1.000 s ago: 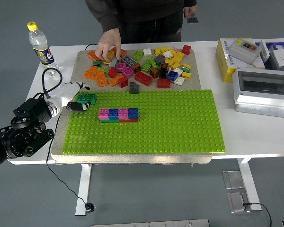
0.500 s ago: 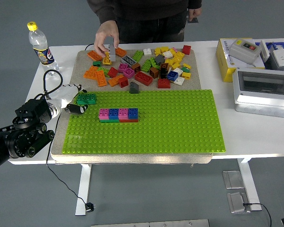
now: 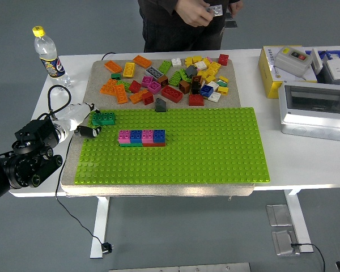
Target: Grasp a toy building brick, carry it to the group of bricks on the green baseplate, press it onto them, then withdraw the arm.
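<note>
I expect the dark green brick (image 3: 103,118) to reach across the seam of a pink and blue pair (image 3: 153,136) when I press it on, because it looks as long as the pair.
The green baseplate (image 3: 215,153) lies on a beige mat. Near its upper left stands the brick group (image 3: 141,137): a row of pink and blue bricks on green and red ones. A dark green brick (image 3: 103,118) sits on the plate's top left corner, apart from the group. My left hand (image 3: 89,120) is just left of that brick, its fingers (image 3: 88,131) loosely spread and holding nothing. The right arm is out of view. At the top, a person's hands hold a small grey brick (image 3: 214,9) in front of the body.
A pile of loose bricks (image 3: 167,79) covers the mat behind the baseplate. A water bottle (image 3: 47,54) stands at the far left. On the right are a yellow box (image 3: 275,71) and a grey enclosure (image 3: 314,107).
The person's hand lifted a grey brick out of the pile and drew back to the body. My left hand slid slightly left, away from the dark green brick, which stayed put.
</note>
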Available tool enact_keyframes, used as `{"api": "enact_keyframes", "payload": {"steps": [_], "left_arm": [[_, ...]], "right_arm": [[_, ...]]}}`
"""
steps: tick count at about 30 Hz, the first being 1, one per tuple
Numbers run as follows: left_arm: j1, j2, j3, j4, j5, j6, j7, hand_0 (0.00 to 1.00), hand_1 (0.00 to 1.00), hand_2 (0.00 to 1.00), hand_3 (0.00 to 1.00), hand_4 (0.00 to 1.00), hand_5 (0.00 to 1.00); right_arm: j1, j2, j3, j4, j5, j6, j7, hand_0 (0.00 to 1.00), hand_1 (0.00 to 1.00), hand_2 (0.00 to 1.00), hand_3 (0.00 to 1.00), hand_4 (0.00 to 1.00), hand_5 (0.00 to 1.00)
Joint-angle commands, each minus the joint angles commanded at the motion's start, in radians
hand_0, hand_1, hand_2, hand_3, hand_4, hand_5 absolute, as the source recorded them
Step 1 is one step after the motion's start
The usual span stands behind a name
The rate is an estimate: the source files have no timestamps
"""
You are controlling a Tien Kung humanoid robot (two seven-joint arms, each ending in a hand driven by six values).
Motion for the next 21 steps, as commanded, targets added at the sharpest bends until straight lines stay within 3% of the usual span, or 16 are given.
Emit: {"api": "enact_keyframes", "payload": {"steps": [2, 19, 21], "left_arm": [[0.001, -0.001, 0.003, 0.000, -0.005, 0.001, 0.001, 0.998, 0.979, 0.975, 0.665, 0.474, 0.238], [0.008, -0.010, 0.011, -0.002, -0.050, 0.019, -0.006, 0.998, 0.973, 0.971, 0.656, 0.450, 0.230], [0.008, -0.010, 0.013, -0.001, -0.065, 0.022, -0.009, 0.998, 0.965, 0.962, 0.597, 0.434, 0.230]], "right_arm": [[0.000, 0.000, 0.001, 0.000, 0.001, 0.000, 0.001, 0.668, 0.633, 0.670, 0.660, 0.347, 0.848], [0.002, 0.001, 0.012, 0.000, -0.006, 0.001, 0.004, 0.669, 0.635, 0.671, 0.661, 0.344, 0.847], [0.002, 0.001, 0.016, 0.000, -0.009, 0.001, 0.003, 0.668, 0.632, 0.671, 0.659, 0.344, 0.849]]}}
